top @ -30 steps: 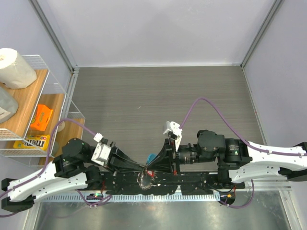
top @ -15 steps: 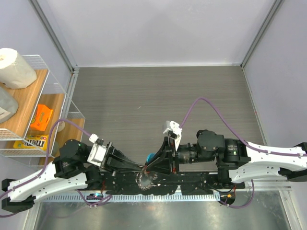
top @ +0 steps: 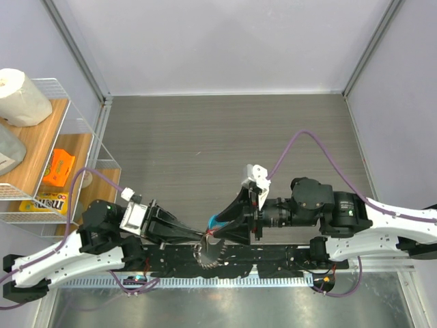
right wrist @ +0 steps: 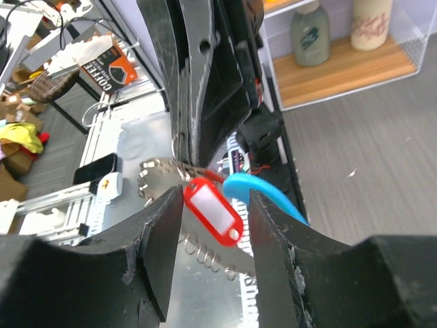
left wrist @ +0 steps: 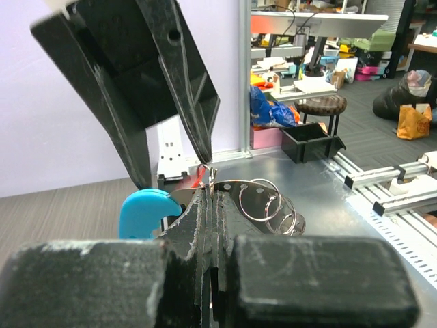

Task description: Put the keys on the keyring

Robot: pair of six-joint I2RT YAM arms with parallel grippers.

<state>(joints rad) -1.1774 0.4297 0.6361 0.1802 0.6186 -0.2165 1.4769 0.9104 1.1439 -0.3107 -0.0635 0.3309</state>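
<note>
The red head (right wrist: 214, 212) lies at a slant across my open right gripper's fingers. My right gripper should move back, come in from higher up and close near my left gripper's fingertips (right wrist: 193, 172).
My left gripper (top: 203, 236) is shut on the keyring, a silvery metal piece with several small rings (left wrist: 270, 201) and a light-blue crescent tag (left wrist: 143, 208). The silvery bunch (top: 210, 253) hangs below the fingertips over the arm bases. There is a red plastic key tag with a white label window (right wrist: 213, 212). It hangs from the left fingertips between the fingers of my open right gripper (right wrist: 215, 219), which faces the left gripper tip to tip (top: 220, 224). The blue tag (right wrist: 266, 195) sits just behind the red key tag.
A wire shelf rack (top: 82, 130) stands at the far left with a paper roll (top: 20, 96) and an orange packet (top: 60, 167). The grey table (top: 225, 137) lies beyond the grippers. A metal rail (top: 225, 280) runs along the near edge.
My right arm has drawn back to the right and its gripper stands a little higher. My left wrist has shifted slightly left. The silvery bunch still hangs about as low below the fingertips.
</note>
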